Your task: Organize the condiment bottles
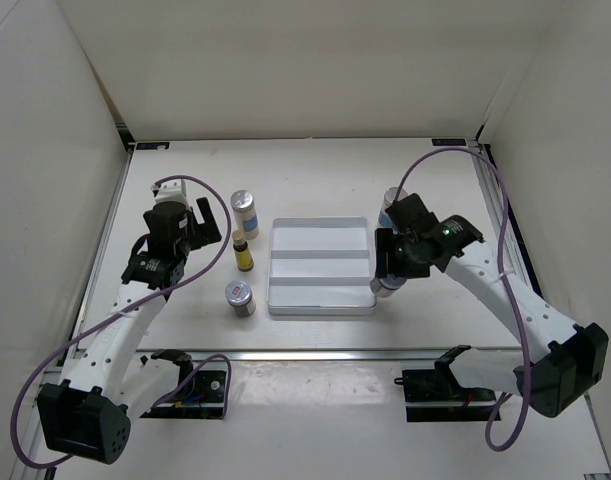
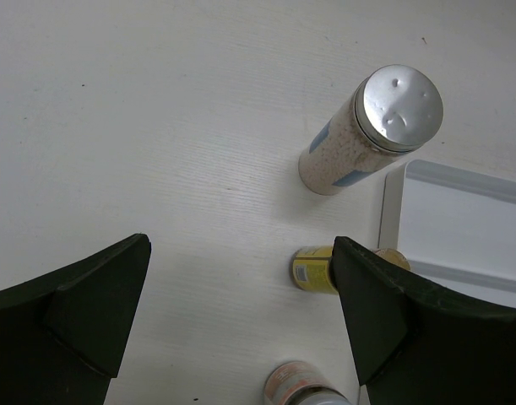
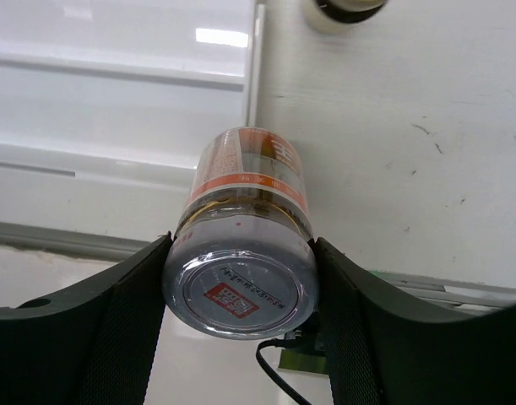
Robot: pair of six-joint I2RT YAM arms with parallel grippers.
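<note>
The jar is held by its silver lid (image 3: 241, 283) in my right gripper, and the tray's front section (image 1: 353, 296) is empty. I should move there next until the jar's base rests inside.
My right gripper (image 1: 390, 270) is shut on a squat silver-lidded jar (image 3: 241, 253) with an orange label, just off the tray's right edge; the jar also shows in the top view (image 1: 387, 287). I cannot tell whether it rests on the table. My left gripper (image 1: 192, 222) is open and empty (image 2: 241, 325), left of a column of three bottles: a white blue-labelled bottle (image 1: 245, 212) (image 2: 372, 135), a tiny yellow bottle (image 1: 243, 251) (image 2: 312, 268) and a second jar (image 1: 239, 297) (image 2: 301, 386). Another white bottle (image 1: 390, 205) stands behind the right gripper. The second yellow bottle is hidden.
The flat white-grey tray (image 1: 319, 297) lies between the arms with nothing in it; it also shows in the left wrist view (image 2: 393, 211) and the right wrist view (image 3: 114, 101). A pale bottle (image 3: 342, 10) is cut off at the right wrist view's top edge. White walls enclose the table.
</note>
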